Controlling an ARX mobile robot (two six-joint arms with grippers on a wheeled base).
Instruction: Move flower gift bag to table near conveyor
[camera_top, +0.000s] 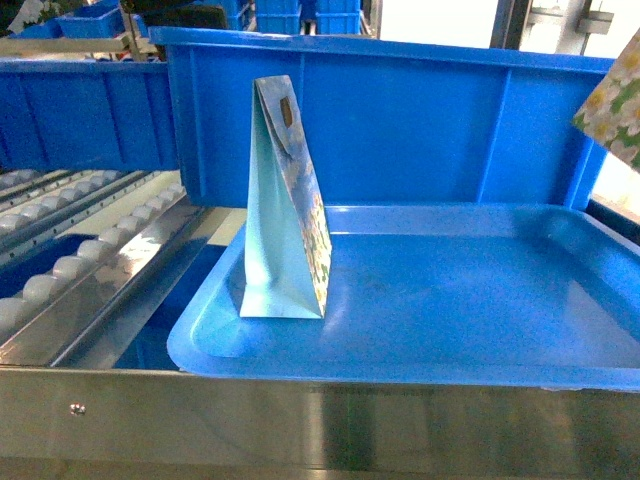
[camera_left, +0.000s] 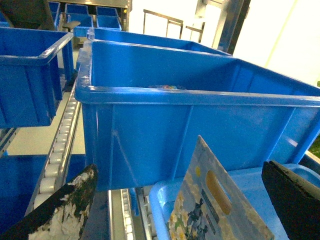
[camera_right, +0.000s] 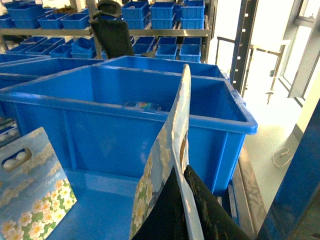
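Note:
My gripper will put the flower gift bag (camera_top: 287, 200) down, and the bag will hold its shape and stand on its own because it is upright on its wide bottom (camera_top: 284, 308).
One flower gift bag (camera_right: 172, 145) hangs pinched by its upper edge in my right gripper (camera_right: 182, 172), which is shut on it; only its corner (camera_top: 612, 108) shows at the head view's right edge. A second flower gift bag (camera_top: 288, 205) stands upright at the left of the blue tray (camera_top: 400, 372), also seen as the bag (camera_right: 30, 200) low on the left of the right wrist view. My left gripper (camera_left: 180, 170) is open and short of this standing bag (camera_left: 217, 210), neither finger touching it. The table is out of view.
A big blue crate (camera_top: 400, 120) stands right behind the tray. Conveyor rollers (camera_top: 90, 250) run along the left, and a steel rail (camera_top: 300, 420) crosses the front. Shelves of blue bins (camera_right: 165, 15) fill the background, with a blue post (camera_right: 300, 190) at the right.

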